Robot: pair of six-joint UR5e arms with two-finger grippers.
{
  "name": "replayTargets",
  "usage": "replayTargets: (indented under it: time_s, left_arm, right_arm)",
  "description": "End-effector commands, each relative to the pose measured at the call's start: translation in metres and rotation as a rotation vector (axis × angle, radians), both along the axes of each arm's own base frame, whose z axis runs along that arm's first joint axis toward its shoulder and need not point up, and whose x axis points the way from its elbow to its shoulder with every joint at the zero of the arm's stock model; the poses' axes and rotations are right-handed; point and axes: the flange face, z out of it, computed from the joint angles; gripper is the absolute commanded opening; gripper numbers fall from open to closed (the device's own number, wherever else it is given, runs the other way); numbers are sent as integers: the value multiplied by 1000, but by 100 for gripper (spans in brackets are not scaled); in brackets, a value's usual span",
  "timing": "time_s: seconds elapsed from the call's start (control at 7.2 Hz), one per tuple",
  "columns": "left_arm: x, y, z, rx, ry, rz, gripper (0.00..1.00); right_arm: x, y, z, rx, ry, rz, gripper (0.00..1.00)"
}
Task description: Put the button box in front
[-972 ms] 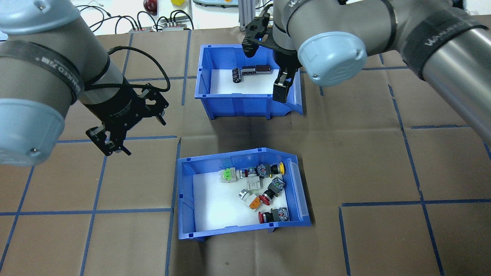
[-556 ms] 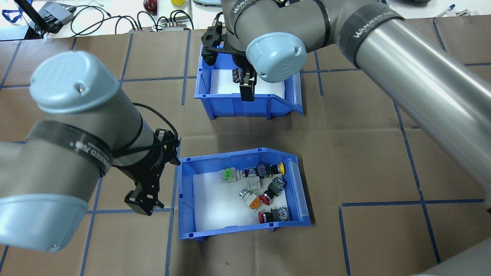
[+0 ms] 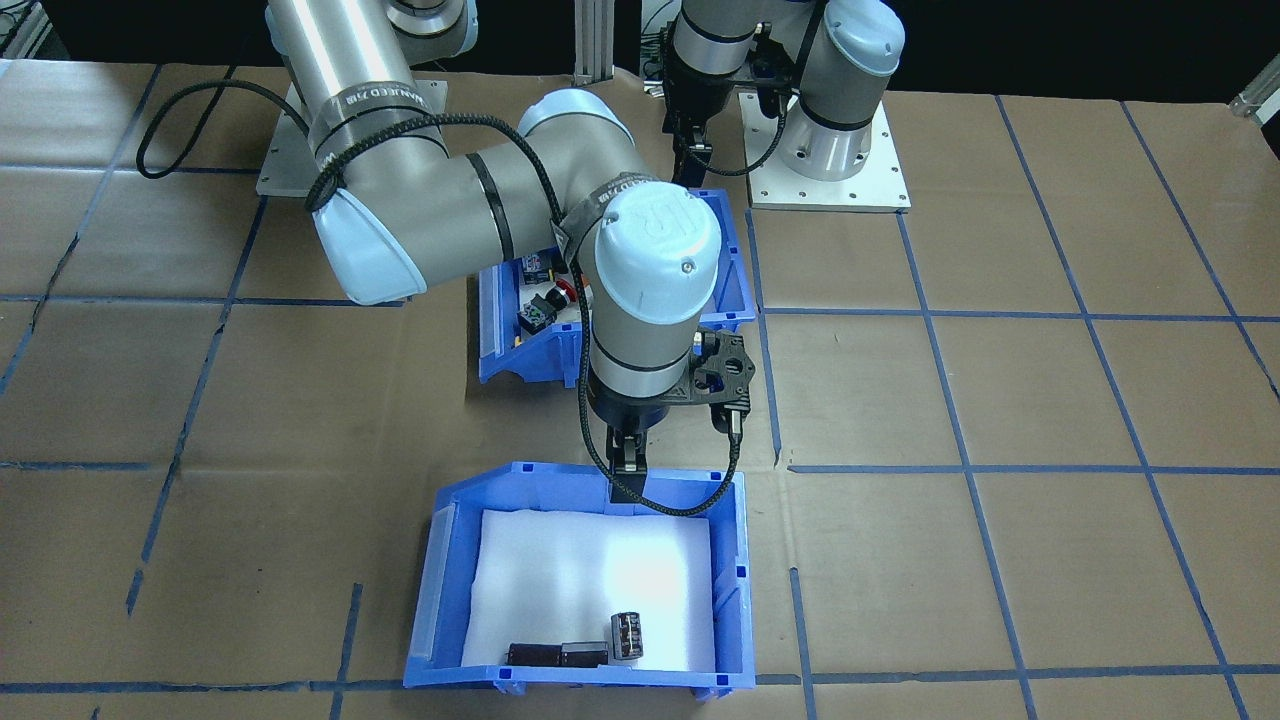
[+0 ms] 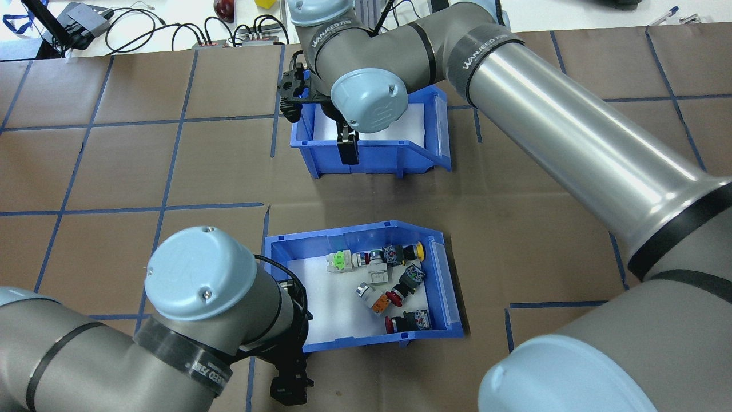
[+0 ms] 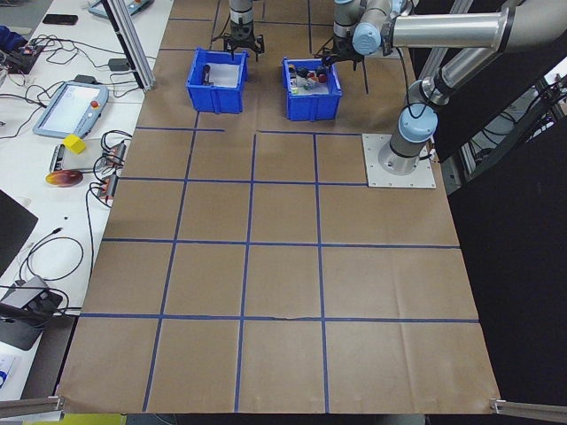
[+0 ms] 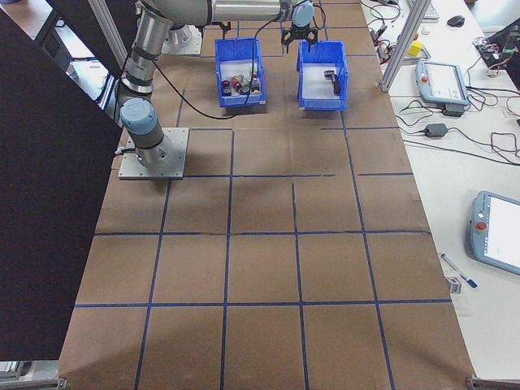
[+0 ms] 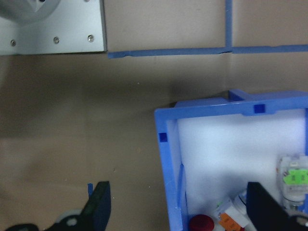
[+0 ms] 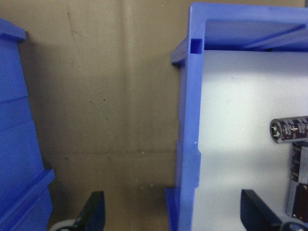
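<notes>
The short dark cylindrical part [image 3: 625, 636] will roll about on the white foam when I carry the other bin, because it lies loose on its round side with nothing holding it down.
The button box [image 4: 446, 286] is the blue bin nearer the robot, holding red, yellow, orange and green push buttons [image 4: 394, 286]. My left gripper [image 4: 290, 369] is at its near-left corner. In the left wrist view the left gripper [image 7: 180, 211] is open, with the box wall [image 7: 168, 159] between its fingers. My right gripper [image 4: 346, 140] is open at the other blue bin [image 4: 437, 137]. It straddles that bin's robot-side wall [image 8: 187, 144], one finger [image 3: 625, 470] showing outside. The button box [image 3: 505, 350] is largely hidden behind the right arm in the front-facing view.
The other bin [image 3: 735, 560] holds a few dark cylindrical parts [image 3: 625, 635] on white foam. Brown paper with blue tape lines covers the table [image 4: 543, 229]. The left arm's base plate [image 3: 830, 180] lies near the button box. Cables and devices [image 4: 240, 37] line the far edge.
The left gripper swung from the table's left side to the button box's near-left corner. The right gripper slid left across the other bin to its robot-side wall. Both bins stayed put.
</notes>
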Motion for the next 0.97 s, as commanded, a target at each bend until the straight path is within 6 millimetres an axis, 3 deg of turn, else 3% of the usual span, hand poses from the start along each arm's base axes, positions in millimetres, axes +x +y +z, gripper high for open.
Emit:
replayTargets:
  time_s: [0.0, 0.14, 0.42, 0.56, 0.83]
  left_arm:
    - [-12, 16, -35, -58, 54, 12, 99]
    - [-18, 17, -41, -46, 54, 2, 99]
    - [-23, 8, -47, -70, 66, -12, 99]
    - [-29, 5, -57, -62, 61, -23, 98]
    - [-42, -6, -73, -83, 59, -28, 98]
  right_arm:
    - [8, -21, -45, -48, -15, 1, 100]
    - [11, -25, -67, -32, -15, -1, 100]
    - [7, -21, -55, -27, 0, -2, 53]
    - [6, -20, -50, -25, -1, -1, 35]
    - [7, -19, -39, -37, -7, 1, 10]
